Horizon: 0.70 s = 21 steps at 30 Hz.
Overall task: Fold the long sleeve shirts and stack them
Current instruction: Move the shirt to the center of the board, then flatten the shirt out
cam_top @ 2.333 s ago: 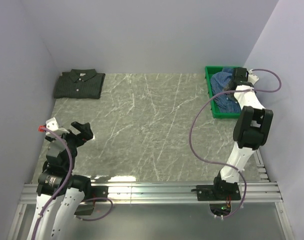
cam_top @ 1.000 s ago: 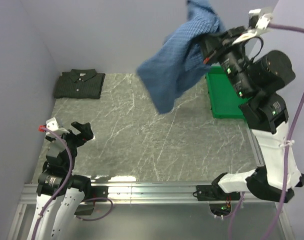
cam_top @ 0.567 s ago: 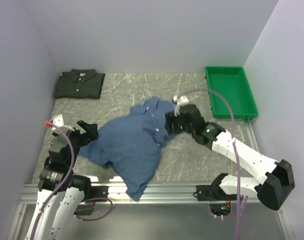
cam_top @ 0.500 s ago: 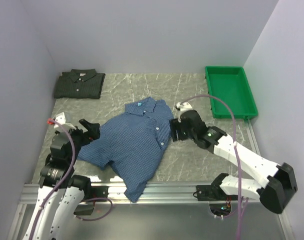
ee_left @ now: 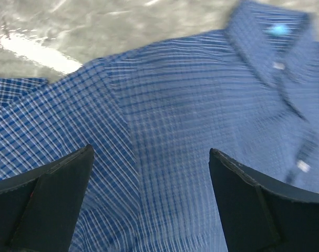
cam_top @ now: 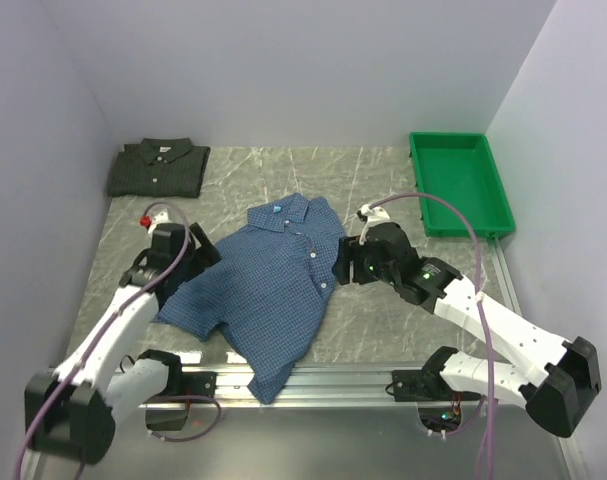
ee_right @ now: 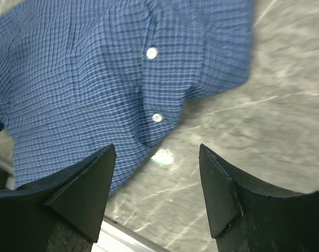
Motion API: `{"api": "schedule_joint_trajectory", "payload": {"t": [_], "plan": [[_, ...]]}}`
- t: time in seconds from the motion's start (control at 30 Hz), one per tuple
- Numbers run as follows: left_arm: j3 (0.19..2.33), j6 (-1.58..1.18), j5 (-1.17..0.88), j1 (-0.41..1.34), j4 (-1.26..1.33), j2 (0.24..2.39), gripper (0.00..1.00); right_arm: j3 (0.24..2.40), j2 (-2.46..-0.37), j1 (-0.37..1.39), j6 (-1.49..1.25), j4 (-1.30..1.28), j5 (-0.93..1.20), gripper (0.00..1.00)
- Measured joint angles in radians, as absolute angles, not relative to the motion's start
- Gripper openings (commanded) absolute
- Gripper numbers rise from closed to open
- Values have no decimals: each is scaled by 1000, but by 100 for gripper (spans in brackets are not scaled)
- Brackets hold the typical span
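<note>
The loose cloth has a soft crease [ee_left: 130, 137] running through it, so I expect the blue shirt's shoulder [cam_top: 226, 257] to come up in a limp fold when the robot lifts, and the shirt's collar to be pulled along after it.
The blue checked long sleeve shirt [cam_top: 268, 290] lies spread, collar toward the back, in the middle of the table; its lower hem hangs over the near rail. The dark green-grey shirt [cam_top: 158, 168] sits folded at the back left corner. My left gripper [cam_top: 195, 258] hovers open over the blue shirt's left shoulder; in the left wrist view the gripper [ee_left: 150, 150] has only blue shirt cloth [ee_left: 175, 105] under it. My right gripper [cam_top: 341, 262] stands open at the shirt's right edge; in the right wrist view it [ee_right: 157, 147] holds nothing, with the buttoned placket [ee_right: 151, 84] just ahead.
A green plastic tray [cam_top: 461, 185] stands at the back right with nothing in it. Marbled tabletop [cam_top: 243, 195] shows between the two shirts and to the right of the blue one [ee_right: 254, 131]. Metal rails [cam_top: 363, 378] run along the near edge.
The right arm swung the blue shirt down from the air, laid it on the table and let go. The left arm reached forward over the shirt's left side.
</note>
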<state>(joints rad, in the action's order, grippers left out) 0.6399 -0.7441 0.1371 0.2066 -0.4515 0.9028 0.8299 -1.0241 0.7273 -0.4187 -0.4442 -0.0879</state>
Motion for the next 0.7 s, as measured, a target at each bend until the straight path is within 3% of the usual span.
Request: {"api": "schedule_joint_trajectory", "payload": {"t": [0.4,0.7], "plan": [[923,-645,183,151,-374,1446,90,822,-1093,741,-456,-356,13,70],[983,-483,96,108,-390,1676,88,822,-1102,755,-453,-342,20,70]]}}
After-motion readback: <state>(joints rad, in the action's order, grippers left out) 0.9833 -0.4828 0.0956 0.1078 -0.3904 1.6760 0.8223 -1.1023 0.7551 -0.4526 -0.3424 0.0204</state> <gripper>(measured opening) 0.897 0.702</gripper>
